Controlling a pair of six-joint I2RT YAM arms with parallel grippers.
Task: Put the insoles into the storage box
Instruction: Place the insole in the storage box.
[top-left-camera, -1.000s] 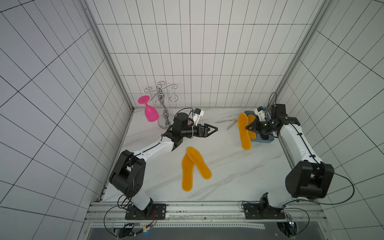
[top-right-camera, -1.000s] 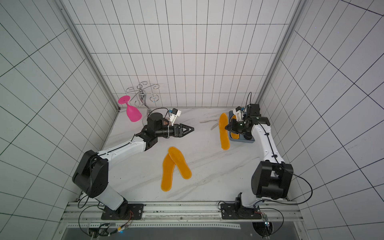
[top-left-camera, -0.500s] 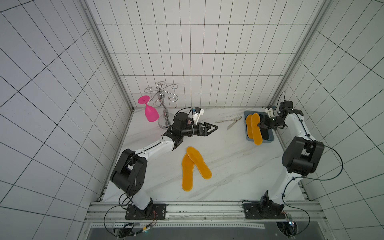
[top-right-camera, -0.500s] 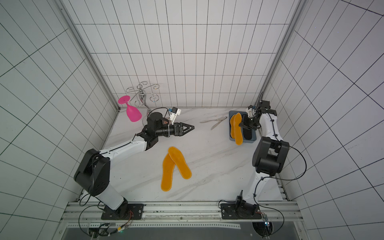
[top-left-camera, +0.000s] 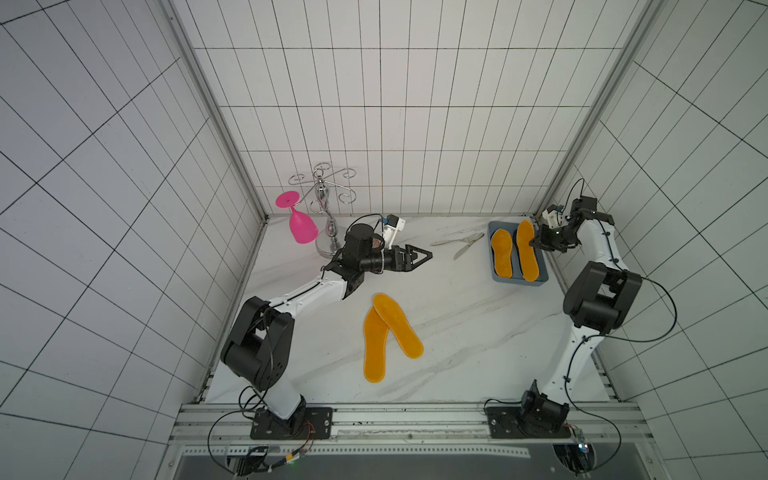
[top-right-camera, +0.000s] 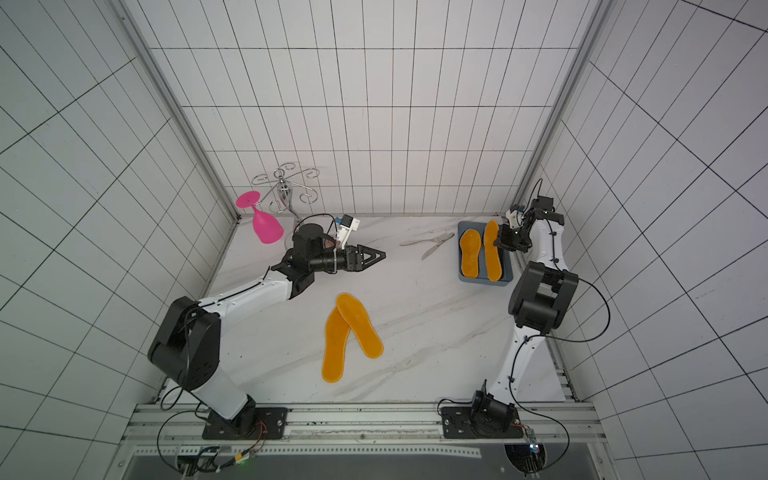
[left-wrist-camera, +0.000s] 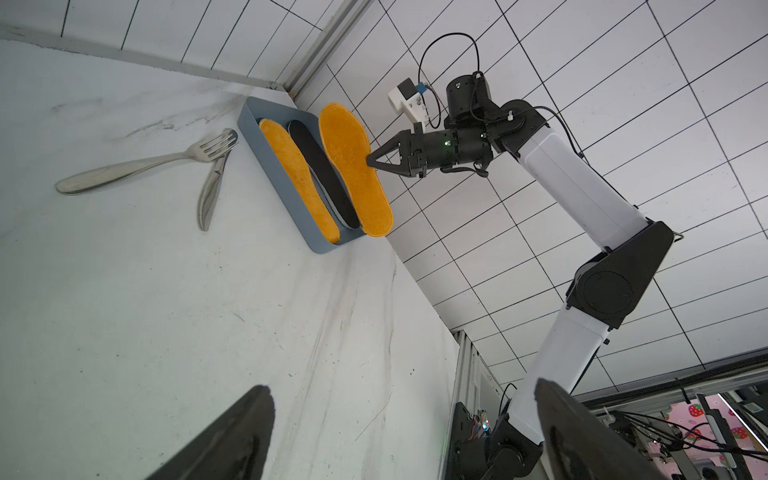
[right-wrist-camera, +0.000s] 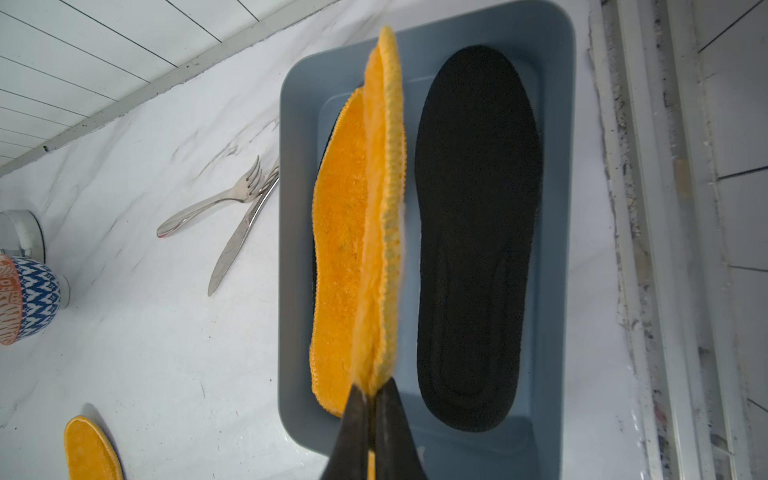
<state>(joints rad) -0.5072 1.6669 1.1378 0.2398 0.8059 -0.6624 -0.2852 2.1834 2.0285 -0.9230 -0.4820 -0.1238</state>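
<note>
The orange insole in my right gripper (top-left-camera: 527, 251) lies lengthwise along the black insole (right-wrist-camera: 478, 240), so I should keep bringing it lower until it rests on that black insole.
The blue-grey storage box (top-left-camera: 519, 284) (top-right-camera: 484, 279) sits at the back right corner. One orange insole (top-left-camera: 502, 258) (right-wrist-camera: 338, 249) lies flat in it, beside a black insole (right-wrist-camera: 478, 232) (left-wrist-camera: 322, 170). My right gripper (right-wrist-camera: 374, 388) (top-left-camera: 534, 242) is shut on the edge of another orange insole (right-wrist-camera: 384, 208) (top-left-camera: 527, 255), which stands on edge, tilted, over the box. Two more orange insoles (top-left-camera: 376, 351) (top-left-camera: 398, 325) lie crossed mid-table. My left gripper (left-wrist-camera: 401, 395) (top-left-camera: 428, 254) hovers open and empty above the table's back middle.
A fork (top-left-camera: 457, 240) and a knife (top-left-camera: 465, 250) lie just left of the box. A pink glass (top-left-camera: 301, 226) and a metal rack (top-left-camera: 326, 224) stand at the back left. A patterned bowl (right-wrist-camera: 25, 299) shows in the right wrist view. The right wall runs close beside the box.
My right gripper has swung the held orange insole from left of the box to over its right half, above the black insole. The left arm has barely moved.
</note>
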